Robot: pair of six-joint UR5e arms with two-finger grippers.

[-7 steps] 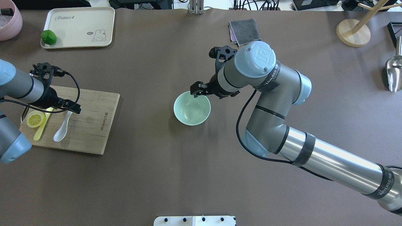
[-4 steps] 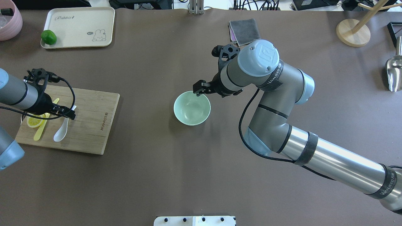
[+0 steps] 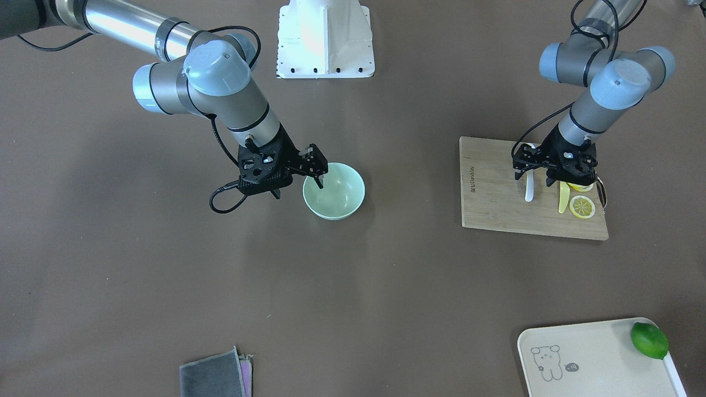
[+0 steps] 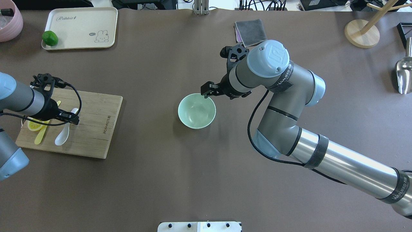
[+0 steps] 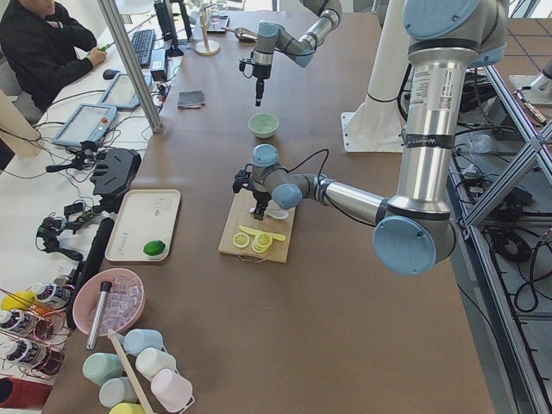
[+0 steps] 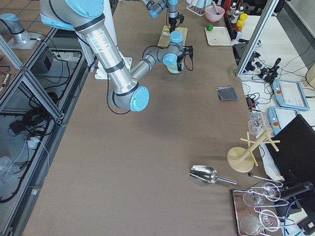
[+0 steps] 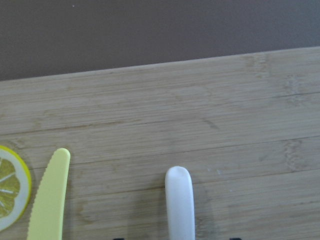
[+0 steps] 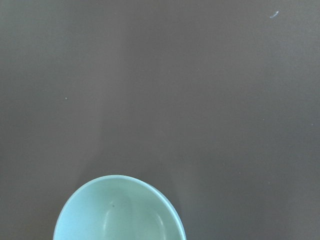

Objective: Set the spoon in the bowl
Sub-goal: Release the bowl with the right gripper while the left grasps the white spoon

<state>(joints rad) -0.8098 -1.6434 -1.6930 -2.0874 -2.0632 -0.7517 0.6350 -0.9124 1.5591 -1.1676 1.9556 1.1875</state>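
The spoon's handle will hang over the bowl's rim when I lower the white spoon, since it is about as long as the mint-green bowl is wide.
The white spoon lies on the wooden cutting board, scoop toward the robot. My left gripper is open and low over the spoon's handle, one finger on each side. The left wrist view shows the handle's end on the board. The mint-green bowl stands empty mid-table. My right gripper is open and holds nothing, just above and beyond the bowl's far right rim. In the front view the spoon, the bowl, my left gripper and my right gripper show the same. The right wrist view shows the bowl.
A yellow knife and a lemon slice lie on the board left of the spoon. At the far edge are a cream tray with a lime, a grey cloth, a wooden stand and a metal scoop.
My left gripper has shifted along the spoon's handle toward the scoop and sits lower. My right gripper has moved only slightly to the right and is still just over the bowl's far rim. Spoon and bowl have not moved.
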